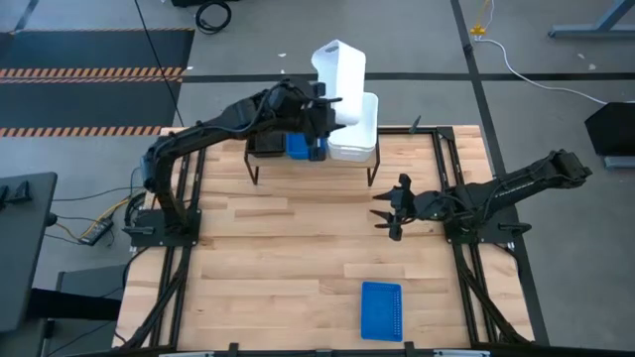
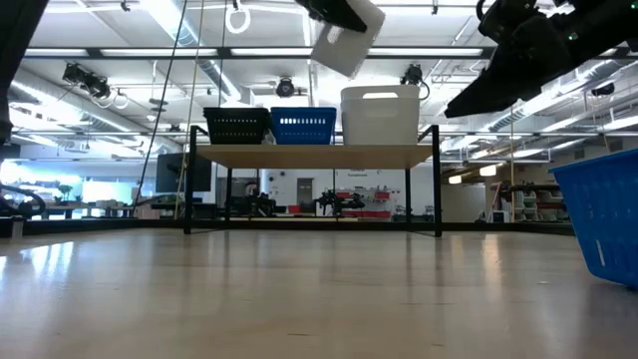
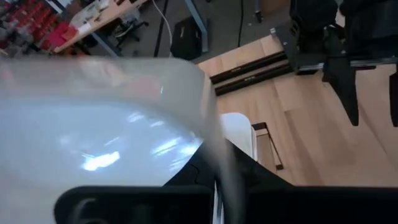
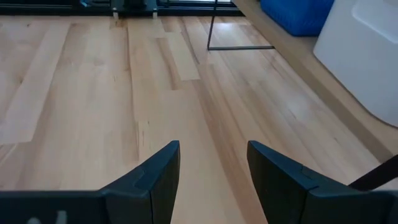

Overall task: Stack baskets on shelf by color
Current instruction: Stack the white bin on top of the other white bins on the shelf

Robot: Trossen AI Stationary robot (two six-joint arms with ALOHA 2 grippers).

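Observation:
The raised white basket [image 1: 341, 71] is hanging crooked over the shelf's white basket [image 1: 357, 131], so next my left gripper sets it down there, then grips the raised basket's rim again to straighten it.
The shelf [image 2: 309, 156] at the table's far edge carries a black basket [image 2: 236, 126], a blue basket [image 2: 302, 125] and a white basket [image 2: 380, 115] side by side on its plank. A second white basket [image 1: 339, 74] hangs tilted in the air above the blue and white ones, also seen in the low view [image 2: 344, 40], with my left gripper [image 1: 329, 102] shut on it. My right gripper [image 1: 387, 210] stands open over the table's right middle, with nothing between its fingers [image 4: 211, 174]. Another blue basket [image 1: 382, 309] rests on the table near the front edge. My left gripper holds the raised white basket by a thin side wall [image 3: 219, 177] that runs between its two dark fingers. It reaches in from the table's left, slanting slightly down. The basket is lifted clear and tilted, above the shelf's white basket.
Bare wooden tabletop [image 1: 298, 248] lies between the shelf and the front blue basket. The shelf's thin black legs [image 1: 254, 177] stand on the far part of the table. Black frame rails [image 1: 466, 248] run along both table sides.

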